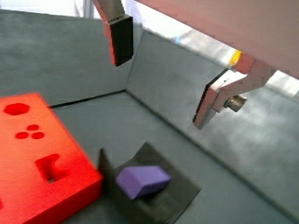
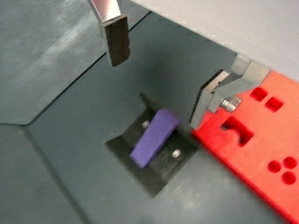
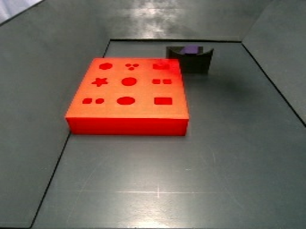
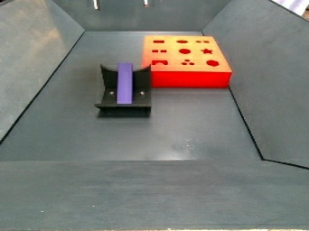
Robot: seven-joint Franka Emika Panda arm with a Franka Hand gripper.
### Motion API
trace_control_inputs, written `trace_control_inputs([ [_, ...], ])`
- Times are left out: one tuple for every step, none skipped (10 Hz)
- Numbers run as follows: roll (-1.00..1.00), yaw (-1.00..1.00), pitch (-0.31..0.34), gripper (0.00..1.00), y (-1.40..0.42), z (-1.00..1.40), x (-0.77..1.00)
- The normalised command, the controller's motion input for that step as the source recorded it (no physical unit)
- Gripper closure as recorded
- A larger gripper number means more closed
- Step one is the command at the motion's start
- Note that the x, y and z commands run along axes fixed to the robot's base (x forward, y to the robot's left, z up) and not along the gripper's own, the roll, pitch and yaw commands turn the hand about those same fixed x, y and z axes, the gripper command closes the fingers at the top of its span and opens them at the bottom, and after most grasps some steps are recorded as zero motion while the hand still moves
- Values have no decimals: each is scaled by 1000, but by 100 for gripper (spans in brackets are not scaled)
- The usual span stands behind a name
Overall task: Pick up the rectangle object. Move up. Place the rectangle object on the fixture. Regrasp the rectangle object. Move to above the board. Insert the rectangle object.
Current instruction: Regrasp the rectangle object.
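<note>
The purple object's long side (image 3: pixel 191 50) shows in the dark fixture, so the robot should expect a long rectangle object (image 1: pixel 142 180) to come free when the gripper grasps it and lifts.
The purple rectangle object (image 2: pixel 155 138) lies tilted on the dark fixture (image 2: pixel 163 166), leaning against its upright; it shows in both wrist views (image 1: pixel 142 181) and both side views (image 3: pixel 185 49) (image 4: pixel 125 83). My gripper (image 2: pixel 160 87) is open and empty, well above the fixture, with nothing between the fingers (image 1: pixel 119 44). In a side view only its fingertips (image 4: pixel 94 4) show, at the top edge over the fixture (image 4: pixel 121 108). The orange-red board (image 3: pixel 125 112) with darker cutouts lies flat beside the fixture (image 3: pixel 195 63). It also shows in both wrist views (image 1: pixel 35 166) (image 2: pixel 257 157).
Grey sloping walls (image 4: pixel 49 63) ring the dark floor (image 3: pixel 156 179). The board (image 4: pixel 187 68) sits close to the fixture (image 1: pixel 163 206).
</note>
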Motion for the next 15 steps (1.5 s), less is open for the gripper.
trace_control_inputs([
  [1000,27,25,0,-27,-11,46],
  [1000,31,40,0,-29,-11,57],
  [1000,38,60,0,-30,-11,69],
  [1000,47,84,0,-34,-14,82],
  [1000,61,116,0,-36,-18,94],
  [973,92,160,0,-41,-19,100],
  [784,112,164,0,-41,-17,104],
  [596,134,157,0,-45,-20,106],
  [410,155,150,0,-46,-22,107],
  [232,175,124,0,-34,-8,101],
  [224,223,122,0,75,-1000,37],
  [208,226,80,0,72,-1000,41],
  [199,221,55,0,66,-1000,49],
  [165,202,18,0,56,-1000,65],
  [144,183,-6,0,53,-1000,77],
])
